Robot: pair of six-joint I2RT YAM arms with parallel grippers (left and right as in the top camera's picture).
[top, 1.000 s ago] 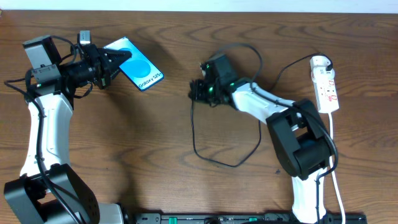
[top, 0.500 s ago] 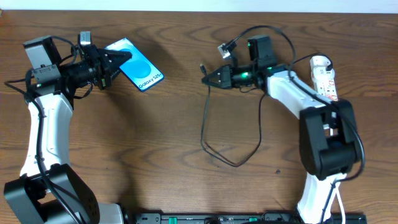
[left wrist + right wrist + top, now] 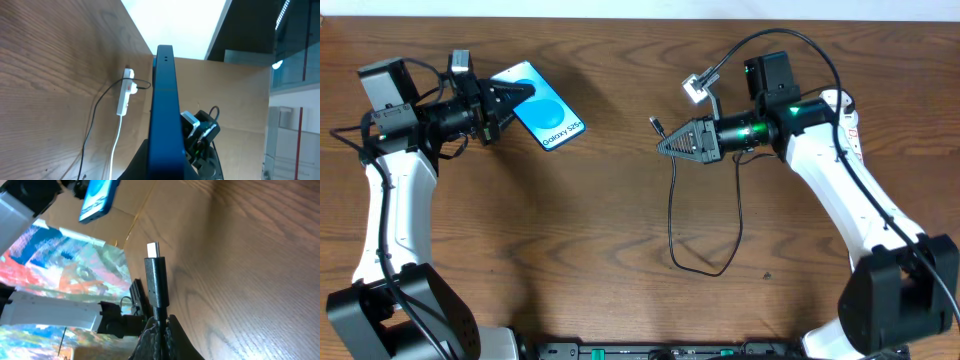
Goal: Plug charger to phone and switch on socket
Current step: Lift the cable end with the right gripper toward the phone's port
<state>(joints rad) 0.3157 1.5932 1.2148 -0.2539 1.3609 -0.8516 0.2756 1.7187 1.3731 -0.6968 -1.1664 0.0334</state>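
Observation:
The charger's connector tip [image 3: 655, 122] is off to the side of the phone, so the robot's right gripper should swing it over to the phone's bottom edge [image 3: 566, 137] and line it up before plugging it in.
My left gripper [image 3: 503, 106] is shut on the phone [image 3: 547, 112] and holds it tilted above the table's far left. The light blue screen shows from overhead. In the left wrist view the phone [image 3: 164, 105] is edge-on between my fingers [image 3: 165, 162]. My right gripper [image 3: 672, 143] is shut on the charger [image 3: 673, 215] just behind its connector tip [image 3: 155, 272], which points left toward the phone [image 3: 98, 197]. The right fingers [image 3: 161, 326] pinch the black cable. The cable hangs down and loops on the table. The socket [image 3: 850, 130] lies at the far right, partly hidden by my right arm.
The socket [image 3: 126, 93] with its white cord also shows in the left wrist view, with a thin black cable reaching its far end. Bare wood lies between the two grippers. The rail of the arm bases [image 3: 700, 350] runs along the front edge.
My right arm has swung to the right and lifted the charger's connector end, which now points left. The cable loop was dragged right. My left arm and the phone have stayed put.

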